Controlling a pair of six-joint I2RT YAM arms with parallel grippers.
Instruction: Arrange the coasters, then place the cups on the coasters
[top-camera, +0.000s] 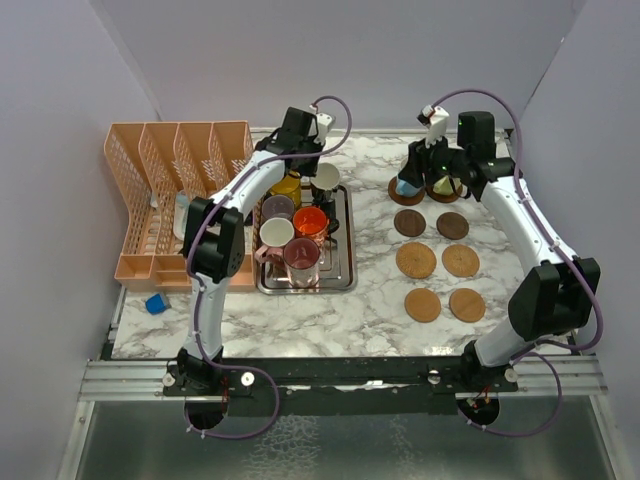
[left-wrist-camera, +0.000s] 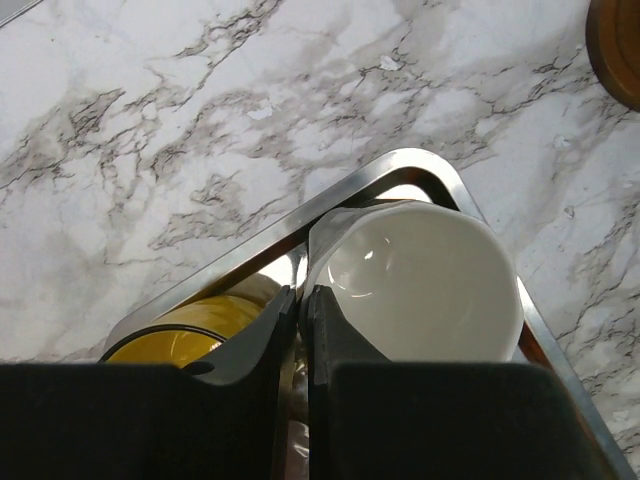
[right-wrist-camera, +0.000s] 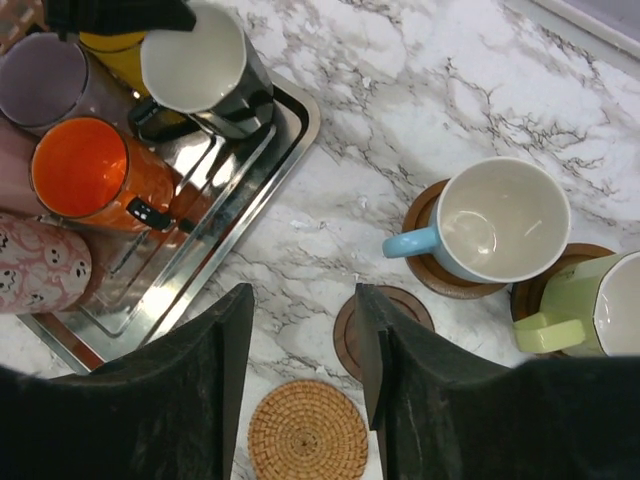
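The black cup is in my left gripper, far from the empty dark coasters (top-camera: 453, 226), so I should lift it and let my right gripper take its free rim (top-camera: 337, 180).
My left gripper (left-wrist-camera: 300, 292) is shut on the rim of the black cup (left-wrist-camera: 420, 285), white inside, in the back right corner of the steel tray (top-camera: 345, 285). Beside it stand the yellow cup (left-wrist-camera: 175, 340), purple cup (top-camera: 277, 208), orange cup (right-wrist-camera: 80, 165), pink-white cup (right-wrist-camera: 40, 270) and maroon cup (top-camera: 301, 255). My right gripper (right-wrist-camera: 305, 295) hangs open and empty over the marble. The light blue cup (right-wrist-camera: 505, 220) and pale green cup (right-wrist-camera: 615, 305) each sit on a coaster. Bare coasters lie in pairs: dark (top-camera: 408, 222), woven (right-wrist-camera: 308, 432) and cork (top-camera: 422, 305).
An orange slotted rack (top-camera: 170, 190) stands at the far left. A small blue object (top-camera: 155, 303) lies in front of it. Walls close in the table at the back and both sides.
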